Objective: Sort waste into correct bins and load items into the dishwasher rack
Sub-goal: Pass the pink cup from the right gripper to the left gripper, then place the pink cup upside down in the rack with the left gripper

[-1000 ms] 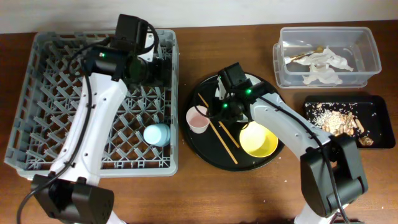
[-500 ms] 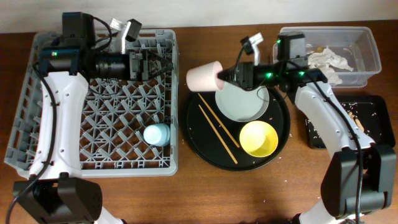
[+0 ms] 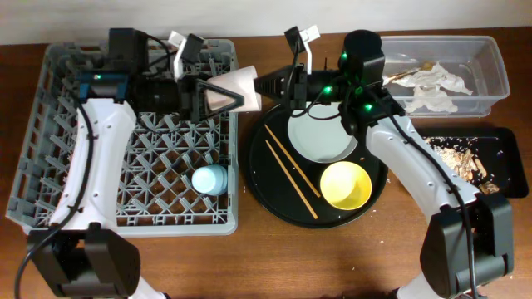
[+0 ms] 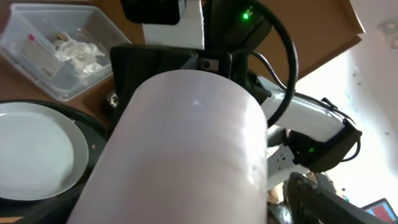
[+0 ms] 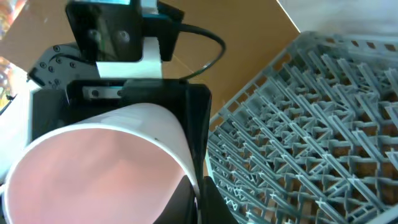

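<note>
I should take the cup over with my left gripper, because my right gripper is pinching the pink cup's rim (image 3: 250,83). My left gripper should then put the cup with its opening facing down in the grey rack (image 3: 213,143).
The pink cup (image 3: 229,91) lies on its side in the air over the right edge of the grey dishwasher rack (image 3: 66,166), between my two grippers. My right gripper (image 3: 264,85) is shut on its rim; the right wrist view shows the pinch (image 5: 197,193) and the cup's pink inside (image 5: 93,174). My left gripper (image 3: 198,95) is around the cup's narrow end, jaws apart. The cup fills the left wrist view (image 4: 186,155), with a gap to one fingertip (image 4: 314,199). A blue cup (image 3: 209,178) stands in the rack.
The round black tray (image 3: 266,191) holds the grey-green plate (image 3: 320,137), yellow bowl (image 3: 346,184) and chopsticks (image 3: 291,178). The clear tub (image 3: 490,83) holds napkins (image 3: 432,87). The flat black tray (image 3: 507,166) holds food scraps (image 3: 453,158).
My right gripper lifted the pink cup off the round tray and carried it left to the rack's edge. My left gripper swung right to meet it and now surrounds the cup.
</note>
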`<state>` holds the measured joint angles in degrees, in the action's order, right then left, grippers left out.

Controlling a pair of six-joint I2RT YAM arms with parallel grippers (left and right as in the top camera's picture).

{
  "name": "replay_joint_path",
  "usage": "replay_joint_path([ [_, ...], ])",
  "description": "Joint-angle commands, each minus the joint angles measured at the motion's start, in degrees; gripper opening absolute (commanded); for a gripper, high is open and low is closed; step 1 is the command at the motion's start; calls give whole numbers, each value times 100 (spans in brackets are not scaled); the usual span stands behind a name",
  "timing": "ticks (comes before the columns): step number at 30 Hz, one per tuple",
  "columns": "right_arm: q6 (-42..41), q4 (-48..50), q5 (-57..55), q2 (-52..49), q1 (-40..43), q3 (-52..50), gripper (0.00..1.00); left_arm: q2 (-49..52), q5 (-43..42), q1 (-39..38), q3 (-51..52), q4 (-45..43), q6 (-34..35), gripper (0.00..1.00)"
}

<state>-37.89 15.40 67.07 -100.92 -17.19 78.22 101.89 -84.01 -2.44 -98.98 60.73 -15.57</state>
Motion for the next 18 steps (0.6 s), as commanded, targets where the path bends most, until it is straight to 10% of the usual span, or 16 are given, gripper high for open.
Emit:
replay_joint_path([
  [1, -120, 55, -476, 81, -44, 76, 4, -44, -299, -245, 61, 13, -85, 74],
  [6, -114, -52, -417, 81, -44, 76, 11, -44, -339, -153, 59, -136, -79, 63],
  [8, 4, -186, -415, 81, -33, 76, 71, -44, -424, 83, 59, -177, -81, 61],
  [10, 369, -1014, -439, 81, 286, 76, 93, -50, 1609, 470, 59, -240, 192, 59],
  [13, 1270, -2815, -931, 81, 693, 76, 98, -61, 5246, 219, 59, -221, 835, 60],
  [18, 2275, -4929, -2374, 81, 793, 76, 99, -55, 8894, -970, 247, -66, 1672, 60],
])
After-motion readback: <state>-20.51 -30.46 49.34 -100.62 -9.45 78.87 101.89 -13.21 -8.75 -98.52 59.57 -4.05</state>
